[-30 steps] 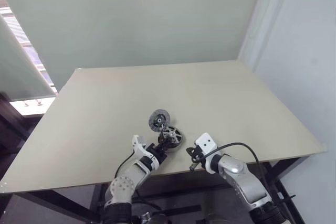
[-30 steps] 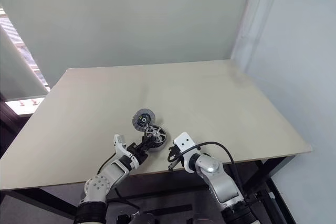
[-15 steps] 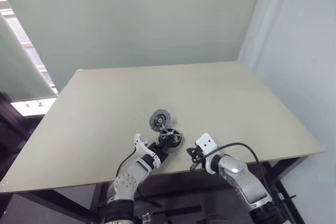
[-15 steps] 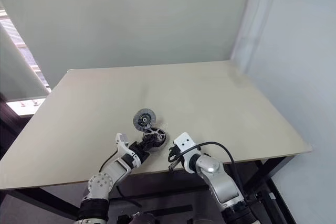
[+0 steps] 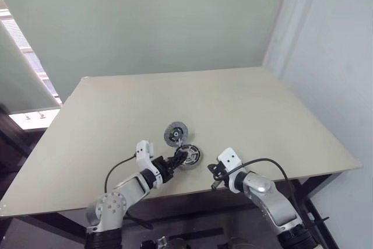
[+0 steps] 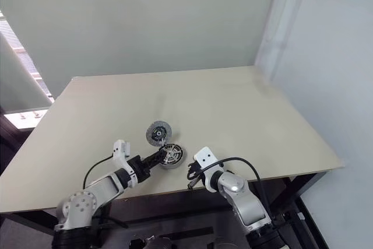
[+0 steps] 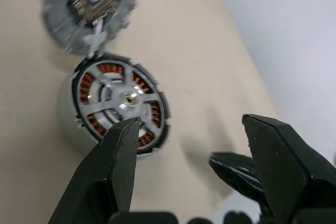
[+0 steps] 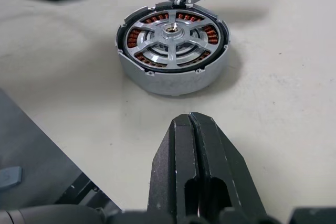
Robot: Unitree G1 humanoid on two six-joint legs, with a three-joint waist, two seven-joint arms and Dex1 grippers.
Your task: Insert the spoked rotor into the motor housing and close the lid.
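My left gripper is at the left side of the motor housing, and the open lid [image 5: 176, 134] lies behind the housing. Next, my right gripper turns the housing [image 5: 199, 158] by its rim before it closes the lid.
The round silver motor housing [image 8: 173, 51] sits near the table's front edge, with the spoked rotor [image 7: 119, 103] lying inside it, copper windings showing between the spokes. Its lid [image 5: 175, 134] lies open on the table just behind the housing, joined to it at the rim. My left gripper [image 5: 173, 160] hovers just left of the housing, open and holding nothing. One of its fingertips [image 7: 126, 129] hangs over the housing's near rim. My right gripper [image 8: 191, 124] rests shut and empty, a short way to the right of the housing.
The beige table [image 5: 233, 109] stretches wide behind and to both sides. Its front edge [image 5: 192, 192] runs just below both grippers. A black cable [image 5: 268, 162] loops off my right wrist.
My left gripper has opened, let go of the rotor and pulled up and to the left, its arm swinging outward. The rotor stays in the housing. The right arm has not moved.
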